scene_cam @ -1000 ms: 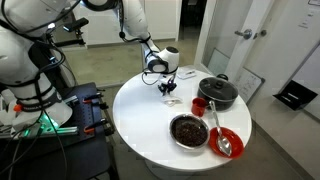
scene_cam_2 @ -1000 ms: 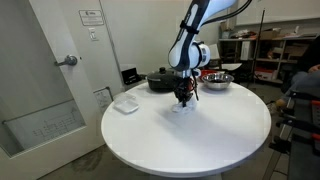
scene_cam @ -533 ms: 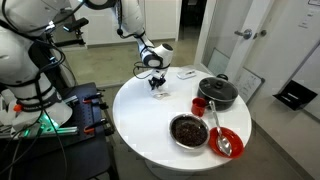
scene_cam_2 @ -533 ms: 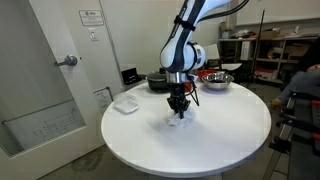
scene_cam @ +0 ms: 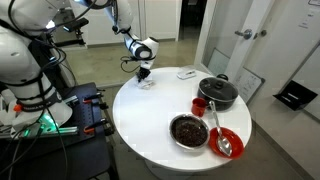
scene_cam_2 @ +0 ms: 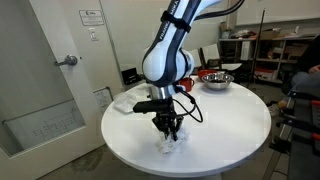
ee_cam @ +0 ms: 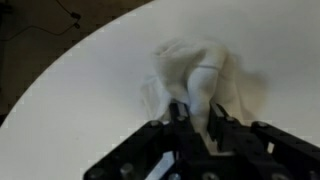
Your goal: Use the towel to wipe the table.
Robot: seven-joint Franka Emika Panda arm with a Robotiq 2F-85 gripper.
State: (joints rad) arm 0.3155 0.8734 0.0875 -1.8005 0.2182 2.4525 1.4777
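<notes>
The towel under my gripper is near the table's rim, so next I wipe it back over the open tabletop (scene_cam: 156, 116) toward the dark bowl.
A crumpled white towel (ee_cam: 205, 75) lies bunched on the round white table (scene_cam_2: 220, 135). My gripper (ee_cam: 193, 122) is shut on the towel and presses it onto the tabletop. In both exterior views the towel (scene_cam_2: 170, 145) (scene_cam: 146, 81) sits under the gripper (scene_cam_2: 168, 128) (scene_cam: 143, 73), near the table's rim. The fingertips are partly buried in the cloth.
On the table stand a black pot (scene_cam: 217, 93), a red cup (scene_cam: 199, 105), a silver bowl of dark food (scene_cam: 189, 130), a red bowl with a spoon (scene_cam: 227, 141) and a small white item (scene_cam: 186, 74). A white tray (scene_cam_2: 125, 103) lies near a rim. Equipment racks stand beside the table.
My gripper has dragged the towel across the table from near the pot towards the rim, sliding it steadily along the surface. The dishes have not moved.
</notes>
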